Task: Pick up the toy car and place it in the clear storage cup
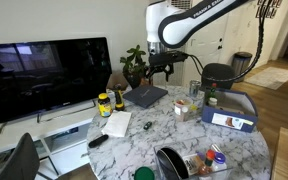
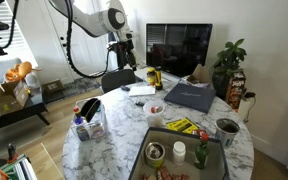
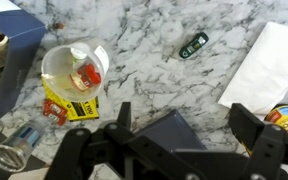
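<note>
The toy car is clear of the cup and white paper. My open gripper should keep going down toward it until its sides are between the fingers.
The toy car, tiny and dark with a green patch, lies on the marble table in the wrist view, between the white paper and the cup. The clear storage cup stands to its left with a red item inside. It also shows in both exterior views. My gripper is open and empty, high above the table over a dark blue notebook. It shows in both exterior views.
A taller clear glass stands upright beside a yellow pack. White paper lies to the right of the car. A black remote, a blue tray, a TV and a plant surround the table.
</note>
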`<state>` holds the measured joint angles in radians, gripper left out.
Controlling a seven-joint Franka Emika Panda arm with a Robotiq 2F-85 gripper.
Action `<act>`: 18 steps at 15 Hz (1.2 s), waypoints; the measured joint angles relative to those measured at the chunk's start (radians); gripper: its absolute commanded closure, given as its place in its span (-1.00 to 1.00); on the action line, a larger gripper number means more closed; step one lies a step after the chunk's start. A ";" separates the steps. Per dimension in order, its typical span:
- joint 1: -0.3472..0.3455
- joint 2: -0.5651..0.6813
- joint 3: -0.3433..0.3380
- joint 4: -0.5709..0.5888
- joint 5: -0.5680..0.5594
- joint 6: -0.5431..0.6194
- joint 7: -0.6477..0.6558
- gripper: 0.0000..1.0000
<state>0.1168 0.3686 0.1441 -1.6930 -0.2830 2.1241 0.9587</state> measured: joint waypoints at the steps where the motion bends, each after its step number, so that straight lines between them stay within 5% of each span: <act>1: 0.002 0.045 -0.010 0.032 0.028 0.016 -0.006 -1.00; 10: 0.064 0.478 -0.088 0.410 0.253 -0.124 0.027 -1.00; 18: 0.066 0.516 -0.105 0.463 0.285 -0.130 0.056 -1.00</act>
<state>0.1825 0.8843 0.0392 -1.2301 0.0022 1.9938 1.0143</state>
